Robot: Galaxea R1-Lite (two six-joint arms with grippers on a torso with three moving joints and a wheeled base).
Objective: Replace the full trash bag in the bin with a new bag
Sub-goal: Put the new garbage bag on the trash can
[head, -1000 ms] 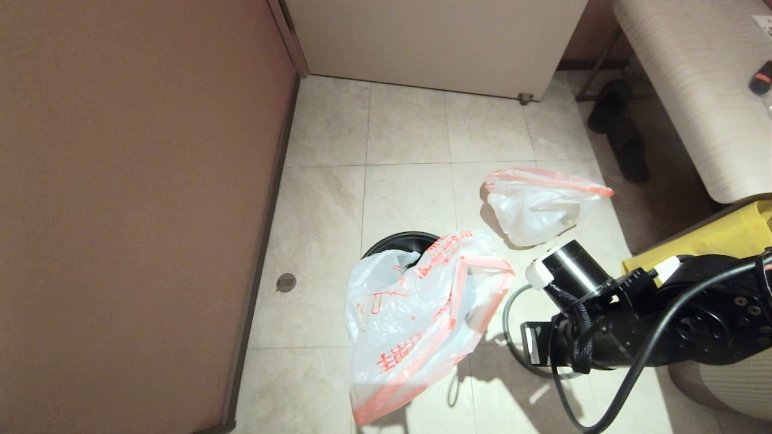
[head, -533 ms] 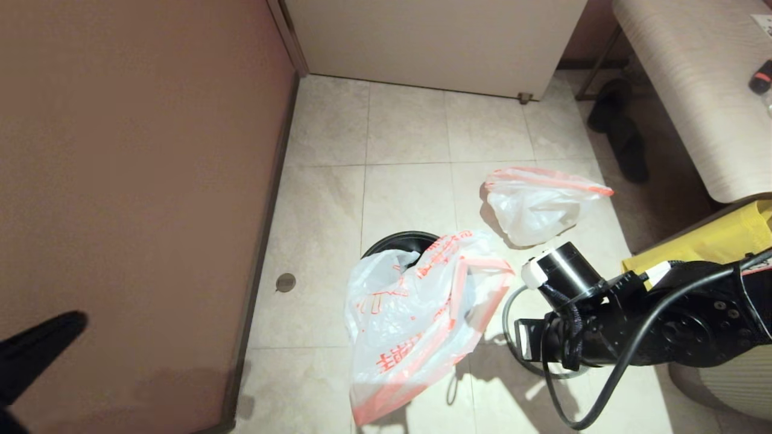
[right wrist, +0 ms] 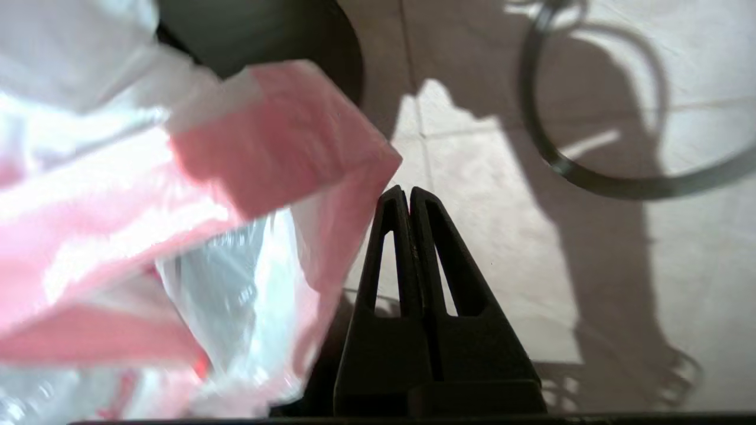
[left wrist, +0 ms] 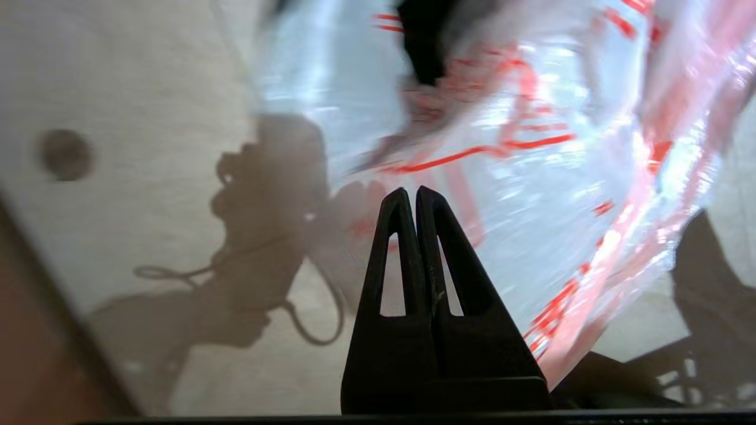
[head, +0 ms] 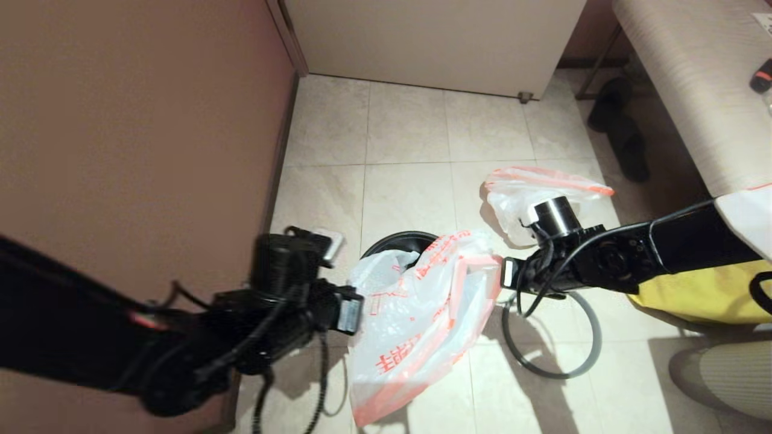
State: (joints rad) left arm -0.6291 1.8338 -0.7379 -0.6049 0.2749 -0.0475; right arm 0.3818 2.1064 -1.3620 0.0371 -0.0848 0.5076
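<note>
The new bag's opening is folded and narrow, so I should move my right gripper away while my left gripper grabs the bag's near corner to widen it.
The new bag, white with red print and a pink edge band, lies draped over the black bin, hiding most of it. My left gripper is shut with nothing between its fingers, its tips just in front of the bag's printed side. My right gripper is also shut and empty, close beside the bag's pink edge. The full trash bag lies on the floor behind the right wrist. The grey rim ring lies on the tiles to the right of the bin.
A brown wall closes the left side and a white door the back. A bench, black slippers and a yellow fabric bag stand at the right. A floor drain is near the wall.
My left arm has swung in from the lower left to the new bag's left side. My right arm has moved forward and left to the bag's right edge, uncovering the rim ring.
</note>
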